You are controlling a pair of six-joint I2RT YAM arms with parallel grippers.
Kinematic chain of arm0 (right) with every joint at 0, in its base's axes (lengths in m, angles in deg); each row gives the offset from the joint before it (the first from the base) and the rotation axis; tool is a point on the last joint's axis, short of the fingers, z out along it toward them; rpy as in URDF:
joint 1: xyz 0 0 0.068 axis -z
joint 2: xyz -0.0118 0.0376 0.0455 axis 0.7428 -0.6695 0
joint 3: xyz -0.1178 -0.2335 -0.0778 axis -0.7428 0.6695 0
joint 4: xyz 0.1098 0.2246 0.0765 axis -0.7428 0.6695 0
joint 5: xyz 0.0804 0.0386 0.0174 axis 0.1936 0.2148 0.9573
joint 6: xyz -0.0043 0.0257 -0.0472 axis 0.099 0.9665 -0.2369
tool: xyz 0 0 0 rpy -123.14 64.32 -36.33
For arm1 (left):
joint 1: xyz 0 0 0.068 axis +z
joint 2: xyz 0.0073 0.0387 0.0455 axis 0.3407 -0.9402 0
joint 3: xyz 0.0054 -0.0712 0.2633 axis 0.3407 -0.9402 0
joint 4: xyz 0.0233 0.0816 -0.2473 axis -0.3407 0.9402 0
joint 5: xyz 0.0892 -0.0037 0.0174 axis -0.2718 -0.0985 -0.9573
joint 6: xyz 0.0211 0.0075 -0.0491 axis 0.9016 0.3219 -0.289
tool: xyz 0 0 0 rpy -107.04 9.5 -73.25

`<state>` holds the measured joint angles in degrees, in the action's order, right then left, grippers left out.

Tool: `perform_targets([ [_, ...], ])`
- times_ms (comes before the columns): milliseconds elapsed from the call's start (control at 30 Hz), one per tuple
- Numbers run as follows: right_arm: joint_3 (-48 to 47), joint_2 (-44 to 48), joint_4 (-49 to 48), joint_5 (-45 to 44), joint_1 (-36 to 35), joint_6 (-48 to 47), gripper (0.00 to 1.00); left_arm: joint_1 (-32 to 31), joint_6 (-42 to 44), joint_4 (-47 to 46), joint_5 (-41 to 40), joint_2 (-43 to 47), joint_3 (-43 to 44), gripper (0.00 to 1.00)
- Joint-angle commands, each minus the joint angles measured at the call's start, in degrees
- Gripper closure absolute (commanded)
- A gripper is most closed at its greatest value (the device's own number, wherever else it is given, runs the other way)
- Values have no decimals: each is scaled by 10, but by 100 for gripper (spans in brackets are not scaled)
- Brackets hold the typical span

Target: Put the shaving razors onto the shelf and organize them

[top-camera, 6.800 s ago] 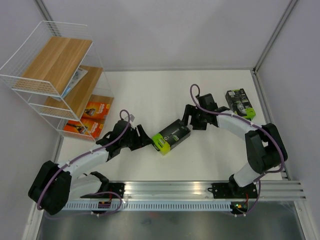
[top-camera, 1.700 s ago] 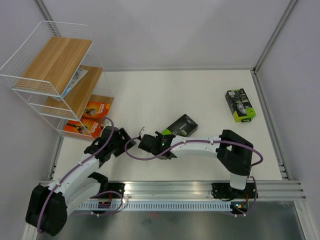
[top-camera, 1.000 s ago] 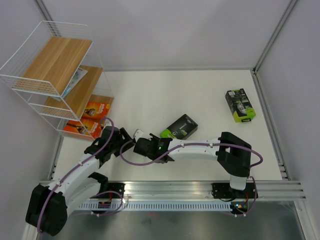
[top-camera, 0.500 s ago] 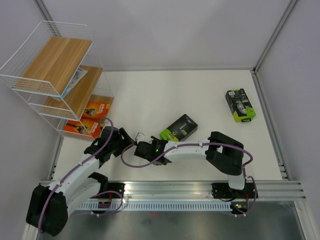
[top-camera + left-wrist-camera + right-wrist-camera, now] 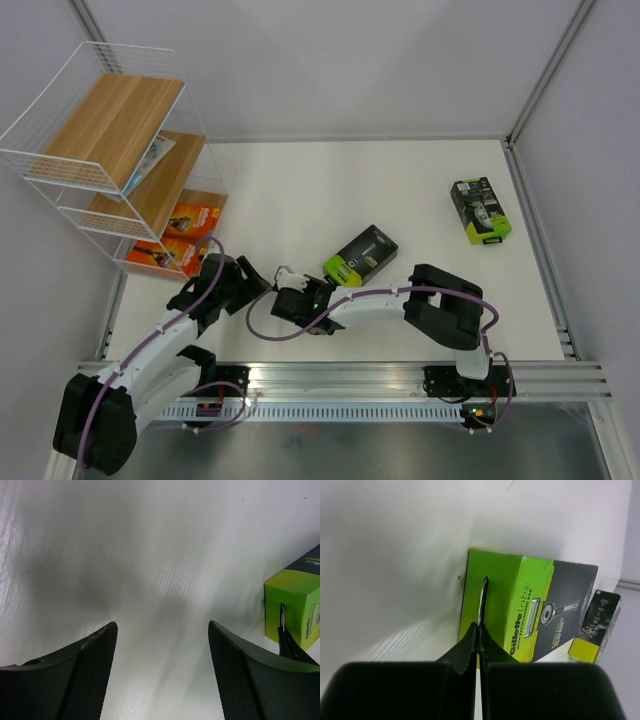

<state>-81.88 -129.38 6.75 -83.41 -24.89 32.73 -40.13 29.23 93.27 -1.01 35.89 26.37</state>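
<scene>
The razor box's hang tab [image 5: 484,590] is in my right gripper, far from the shelf. I should lift the box so that my left gripper can grab its sides [image 5: 534,620].
A black razor box with a lime-green top [image 5: 360,255] lies on the white table mid-scene, its green end [image 5: 492,600] facing my right gripper [image 5: 478,626]. That gripper [image 5: 322,278] is shut on the thin hang tab [image 5: 482,597] standing out of the green end. My left gripper [image 5: 162,625] hovers open over bare table just left of it [image 5: 255,280], with nothing between its fingers; the box [image 5: 295,605] shows at its right edge. A second black-and-lime box [image 5: 480,210] lies far right. Two orange boxes [image 5: 180,238] sit on the shelf's [image 5: 60,160] lowest board, and a white-blue pack [image 5: 150,160] lies on the middle board.
The shelf stands against the left wall at the back left. Grey walls close the table at the back and right. An aluminium rail [image 5: 350,385] runs along the near edge by the arm bases. The two wrists are close together near the table's front centre.
My right gripper has closed from almost fully open to shut at the box's green end, and its elbow has drawn in to the left. The left arm has hardly moved.
</scene>
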Motion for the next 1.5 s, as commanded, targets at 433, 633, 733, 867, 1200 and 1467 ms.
perform_targets([
  [433, -153, 224, 77, 181, 74, 122, 99, 6, 68, -74, 150, 53, 48, 13],
  [633, -215, 228, 173, 180, 174, 285, 100, 6, 28, -87, 154, 92, 80, 2],
  [733, -216, 231, 188, 155, 195, 343, 99, 5, 57, -111, 161, 110, 87, 0],
  [867, -208, 223, 205, 155, 206, 466, 99, -4, 137, -116, 174, 135, 104, 0],
  [1200, -221, 182, 314, 148, 231, 717, 100, -225, 284, -204, -3, 91, 102, 1],
  [1467, -230, 189, 311, 179, 260, 784, 100, -390, 322, -359, -194, -38, 95, 0],
])
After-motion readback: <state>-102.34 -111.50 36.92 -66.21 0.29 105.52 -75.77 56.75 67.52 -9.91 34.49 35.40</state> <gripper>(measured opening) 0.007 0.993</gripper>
